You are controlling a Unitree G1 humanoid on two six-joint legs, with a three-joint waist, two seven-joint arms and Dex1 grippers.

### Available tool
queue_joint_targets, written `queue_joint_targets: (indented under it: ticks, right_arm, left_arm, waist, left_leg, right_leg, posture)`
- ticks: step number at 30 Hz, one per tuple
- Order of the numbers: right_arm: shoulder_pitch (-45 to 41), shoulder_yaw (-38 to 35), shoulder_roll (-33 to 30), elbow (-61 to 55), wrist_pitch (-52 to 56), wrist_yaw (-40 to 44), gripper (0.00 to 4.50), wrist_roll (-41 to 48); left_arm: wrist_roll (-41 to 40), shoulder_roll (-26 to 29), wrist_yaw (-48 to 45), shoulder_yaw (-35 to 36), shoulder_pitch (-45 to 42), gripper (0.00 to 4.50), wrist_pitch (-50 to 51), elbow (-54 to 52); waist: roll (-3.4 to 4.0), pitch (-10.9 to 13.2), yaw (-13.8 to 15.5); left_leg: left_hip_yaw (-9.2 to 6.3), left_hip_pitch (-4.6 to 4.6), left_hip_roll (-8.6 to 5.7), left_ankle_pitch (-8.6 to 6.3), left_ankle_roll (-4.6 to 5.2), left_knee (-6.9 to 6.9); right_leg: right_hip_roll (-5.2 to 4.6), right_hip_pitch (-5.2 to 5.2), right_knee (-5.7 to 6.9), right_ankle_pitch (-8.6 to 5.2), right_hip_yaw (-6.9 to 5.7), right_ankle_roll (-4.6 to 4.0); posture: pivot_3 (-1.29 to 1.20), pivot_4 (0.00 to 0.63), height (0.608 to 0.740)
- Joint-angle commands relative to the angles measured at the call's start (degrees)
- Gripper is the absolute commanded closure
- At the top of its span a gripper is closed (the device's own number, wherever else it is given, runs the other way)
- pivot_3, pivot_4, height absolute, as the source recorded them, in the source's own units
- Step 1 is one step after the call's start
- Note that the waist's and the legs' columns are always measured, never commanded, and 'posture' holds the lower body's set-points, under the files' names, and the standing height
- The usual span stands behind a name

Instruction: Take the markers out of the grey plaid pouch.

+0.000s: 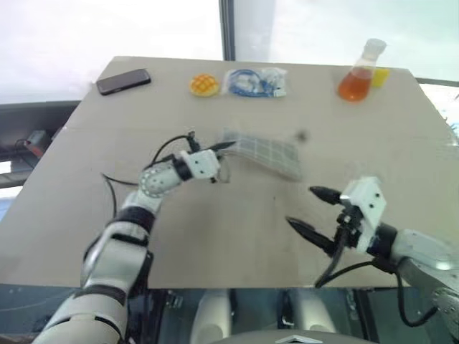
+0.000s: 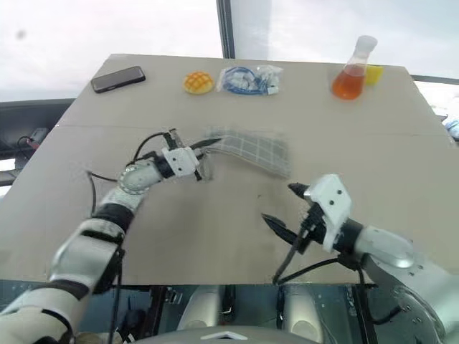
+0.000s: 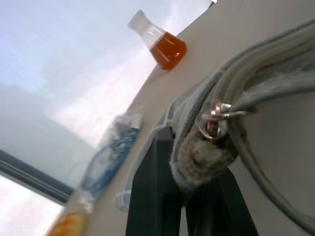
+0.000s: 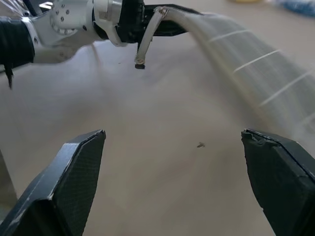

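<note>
Next, my right gripper pulls the short strap toward the pouch's other end, because the pouch's zipper is closed and its ring pull (image 3: 215,120) is next to my left gripper.
The grey plaid pouch (image 1: 267,152) hangs lifted over the middle of the table (image 1: 215,236), sloping down to the right. My left gripper (image 1: 224,147) is shut on the pouch's left end, right beside its small ring pull (image 3: 212,121). A short strap (image 4: 141,46) dangles from that end. Nearer the front edge and to the right of the pouch, my right gripper (image 1: 302,206) stands open with nothing between its fingers (image 4: 74,167), pointing toward the pouch (image 4: 246,64). The markers are hidden.
Along the far edge lie a black phone (image 1: 123,81), a yellow round bun-like thing (image 1: 204,85), a clear bag with blue cable (image 1: 254,82), a flask of orange liquid (image 1: 356,79) and a small yellow block (image 1: 380,76).
</note>
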Motion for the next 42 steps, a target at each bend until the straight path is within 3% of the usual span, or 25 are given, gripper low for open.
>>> queue_joint_targets:
  ticks: [1, 2, 6, 13, 20, 21, 32, 34, 37, 42]
  right_arm:
    - [-5.53, 3.03, 3.40, 3.97, 2.41, -2.18, 0.70, 1.73]
    - [-7.73, 4.34, 4.88, 6.06, 2.58, -2.93, 1.13, 0.79]
    - [-13.71, 8.32, 8.37, 12.03, 1.87, -4.12, 1.13, -3.16]
    - [-22.20, 12.05, 16.38, 22.94, -2.36, -3.78, 1.13, -8.29]
    - [-21.36, 7.91, 16.45, 22.05, -1.65, -3.63, 4.33, -7.86]
    - [-20.90, 6.47, 16.02, 21.27, -1.35, -3.87, 4.43, -7.28]
    - [-20.13, 4.80, 14.74, 17.76, 1.49, -1.83, 4.43, -3.70]
    - [-20.89, 5.55, 17.05, 18.47, 1.71, -3.33, 3.72, -3.55]
    - [-22.16, 5.29, 20.36, 19.19, 3.89, -4.61, 2.25, -1.14]
    - [-25.02, 4.67, 22.54, 20.09, 9.04, -5.07, 2.25, 3.81]
  left_arm:
    - [-3.92, -1.49, 2.83, 2.79, 4.38, 4.50, 18.03, -20.70]
    - [-3.86, -2.37, 4.29, 3.01, 5.97, 4.50, 22.55, -25.13]
    - [-3.78, -3.99, 5.82, 3.99, 10.19, 4.50, 35.67, -37.67]
    - [-2.79, -4.16, 4.90, 4.60, 13.68, 4.50, 39.91, -44.80]
    - [-2.07, -3.30, 3.91, 6.06, 14.14, 4.50, 39.28, -43.81]
    - [-1.97, -3.10, 3.80, 6.21, 14.16, 4.50, 39.02, -43.59]
    - [-8.27, -5.82, 1.76, 8.64, 14.43, 4.50, 45.60, -44.52]
    - [-11.21, -6.32, 0.05, 9.37, 14.47, 4.50, 47.84, -44.82]
    - [-13.17, -6.13, -1.74, 10.24, 14.17, 4.50, 49.95, -44.15]
    - [-13.36, -5.66, -3.62, 10.84, 11.75, 4.50, 50.97, -41.42]
  waist:
    - [-0.02, 0.01, -0.33]
    - [-0.02, 0.00, -0.51]
    - [0.03, -0.02, -0.32]
    - [0.04, -0.02, -0.28]
    - [0.05, -0.02, 0.09]
    - [0.05, -0.02, 0.14]
    - [0.05, -0.02, -0.02]
    - [0.05, -0.02, -0.11]
    - [0.05, -0.02, -0.23]
    - [0.06, -0.01, -0.21]
  left_leg:
    - [-0.03, 0.01, -0.01, 0.00, 0.00, 0.07]
    - [-0.06, 0.02, -0.01, 0.00, 0.00, 0.09]
    - [-0.21, 0.26, 0.03, 0.02, -0.02, 0.17]
    - [-0.17, 0.25, 0.01, 0.01, -0.04, 0.22]
    - [-0.05, 0.15, -0.04, 0.00, -0.04, 0.20]
    - [-0.05, 0.15, -0.04, 0.01, -0.04, 0.19]
    - [-0.12, 0.18, 0.00, 0.00, -0.05, 0.12]
    - [-0.12, 0.18, -0.01, 0.00, -0.05, 0.10]
    - [-0.13, 0.18, 0.00, 0.00, -0.05, 0.09]
    - [-0.12, 0.16, -0.02, 0.00, -0.05, 0.10]
  right_leg:
    - [0.05, -0.01, 0.15, 0.00, 0.03, 0.02]
    - [0.07, -0.01, 0.23, -0.01, 0.03, 0.02]
    - [0.30, 0.00, 0.53, -0.10, 0.15, 0.17]
    - [0.32, -0.02, 0.52, -0.02, 0.22, 0.03]
    - [0.28, -0.04, 0.39, -0.02, 0.21, 0.03]
    - [0.27, -0.03, 0.39, -0.02, 0.21, 0.03]
    - [0.29, -0.10, 0.41, -0.02, 0.21, 0.03]
    - [0.29, -0.10, 0.40, -0.02, 0.22, 0.03]
    - [0.30, -0.11, 0.41, -0.03, 0.22, 0.04]
    - [0.27, -0.11, 0.38, -0.02, 0.24, 0.03]
  posture:
    - [0.00, 0.150, 0.740]
    - [0.00, 0.150, 0.740]
    - [0.00, 0.150, 0.740]
    - [0.00, 0.150, 0.740]
    - [0.00, 0.150, 0.740]
    - [0.00, 0.150, 0.740]
    - [0.00, 0.150, 0.740]
    - [0.00, 0.150, 0.740]
    - [0.00, 0.150, 0.740]
    - [0.00, 0.150, 0.740]
